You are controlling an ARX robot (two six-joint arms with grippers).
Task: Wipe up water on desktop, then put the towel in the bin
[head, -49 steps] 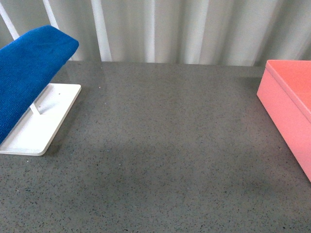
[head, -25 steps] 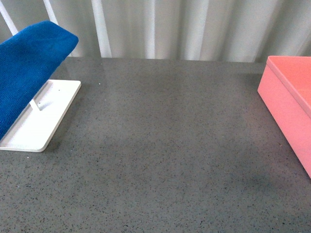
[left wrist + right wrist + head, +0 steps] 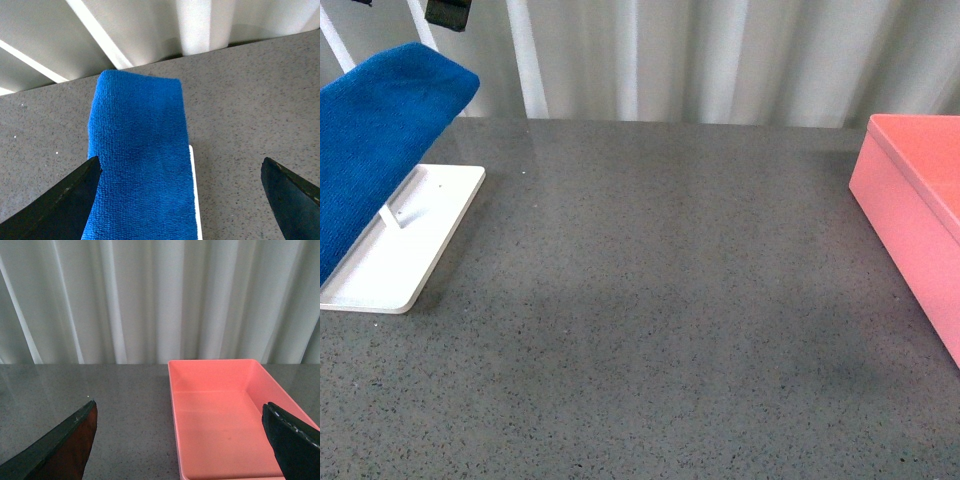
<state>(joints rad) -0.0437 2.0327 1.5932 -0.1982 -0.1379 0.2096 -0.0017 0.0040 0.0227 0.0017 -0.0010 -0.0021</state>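
The blue towel [image 3: 140, 155] is folded loosely over the white tray's rods. The towel will come off and the tray will stay in place when I lift the towel.
The blue towel [image 3: 370, 140] lies draped over the rods of a white tray [image 3: 410, 250] at the far left of the speckled grey desktop [image 3: 660, 300]. My left gripper [image 3: 180, 167] hangs open above the towel [image 3: 140, 160], apart from it; one dark fingertip [image 3: 448, 12] shows at the front view's upper left corner. The salmon-pink bin [image 3: 910, 220] stands at the right edge. In the right wrist view the bin [image 3: 225, 420] is empty, and my right gripper [image 3: 180, 405] is open above its near-left corner, holding nothing. I can make out no water on the desktop.
A pale pleated curtain [image 3: 700, 60] runs along the desktop's far edge. The white tray's edge [image 3: 196, 200] shows beside the towel in the left wrist view. A tiny white speck [image 3: 525, 172] lies near the tray.
A dark fingertip of the left gripper has come into the front view's upper left corner. The view shifted slightly a second ago. Towel and bin have not moved.
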